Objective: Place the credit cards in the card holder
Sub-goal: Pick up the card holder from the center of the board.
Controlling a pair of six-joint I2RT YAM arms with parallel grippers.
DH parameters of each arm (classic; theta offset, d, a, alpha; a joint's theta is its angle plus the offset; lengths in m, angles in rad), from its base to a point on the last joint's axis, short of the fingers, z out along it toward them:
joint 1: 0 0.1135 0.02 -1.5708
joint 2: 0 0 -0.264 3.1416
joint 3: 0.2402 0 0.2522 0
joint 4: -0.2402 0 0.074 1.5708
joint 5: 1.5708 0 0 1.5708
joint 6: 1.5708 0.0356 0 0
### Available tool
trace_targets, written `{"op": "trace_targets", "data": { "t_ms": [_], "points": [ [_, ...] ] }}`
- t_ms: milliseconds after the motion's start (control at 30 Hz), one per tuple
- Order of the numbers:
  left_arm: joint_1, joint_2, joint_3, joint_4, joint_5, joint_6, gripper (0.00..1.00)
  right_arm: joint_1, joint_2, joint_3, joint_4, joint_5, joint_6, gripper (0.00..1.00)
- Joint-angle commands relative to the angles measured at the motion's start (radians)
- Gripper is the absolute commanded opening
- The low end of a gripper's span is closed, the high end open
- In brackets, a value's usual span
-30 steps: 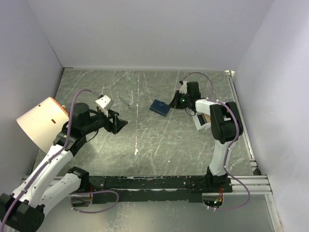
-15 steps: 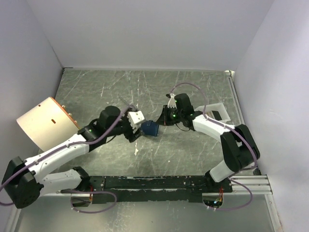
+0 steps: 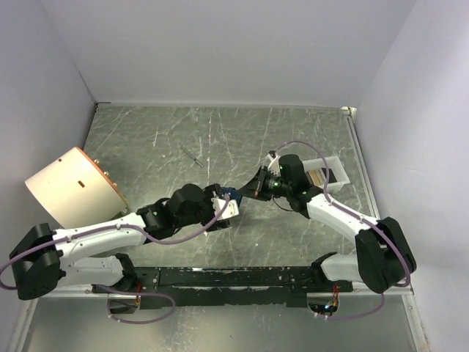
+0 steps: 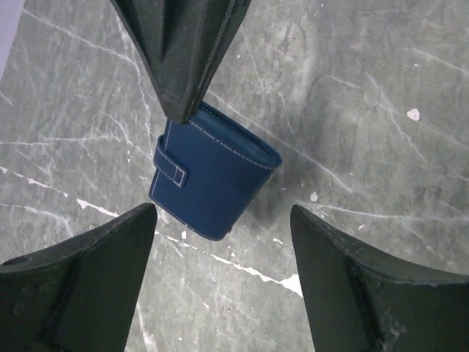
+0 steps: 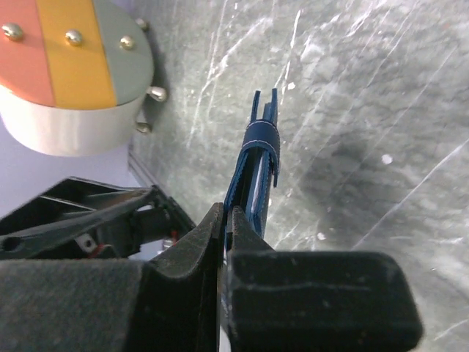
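Note:
The card holder's loose edge point(image 4: 187, 218) points toward my left gripper's open fingers, so my right gripper keeps holding the card holder's other edge point(image 4: 229, 133) until they grip it.
The card holder point(image 4: 212, 180) is a small dark blue case, folded, with its snap tab closed. It hangs on edge above the table. My right gripper point(image 5: 226, 213) is shut on one edge of the card holder point(image 5: 256, 158). My left gripper point(image 4: 223, 213) is open just above it, a finger point(image 4: 110, 257) on each side, touching nothing. From above, the two grippers meet at mid-table around the card holder point(image 3: 230, 195). Tan and dark credit cards point(image 3: 316, 176) seem to lie in the white tray.
The white box-like tray point(image 3: 331, 163) stands at the right behind my right arm. A cream drum point(image 3: 69, 187) with studs and a coloured top point(image 5: 73, 51) sits at the left wall. A thin small stick point(image 3: 192, 155) lies at the back centre.
My right gripper carried the card holder off the table toward the near centre. My left arm swung in from the left, came down to just above it, and its jaws widened.

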Motion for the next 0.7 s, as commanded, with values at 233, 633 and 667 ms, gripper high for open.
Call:
{"op": "trace_targets", "data": {
  "t_ms": [233, 633, 667],
  "points": [
    [-0.123, 0.106, -0.061, 0.301, -0.31, 0.036, 0.86, -0.001, -0.093, -0.08, 0.193, -0.039, 0.292, 0.0],
    [-0.184, 0.193, -0.074, 0.472, -0.487, 0.076, 0.77, 0.001, -0.135, -0.129, 0.246, -0.046, 0.371, 0.0],
    [-0.184, 0.192, -0.073, 0.475, -0.492, 0.073, 0.74, 0.001, -0.139, -0.134, 0.247, -0.045, 0.374, 0.0]
  ]
}}
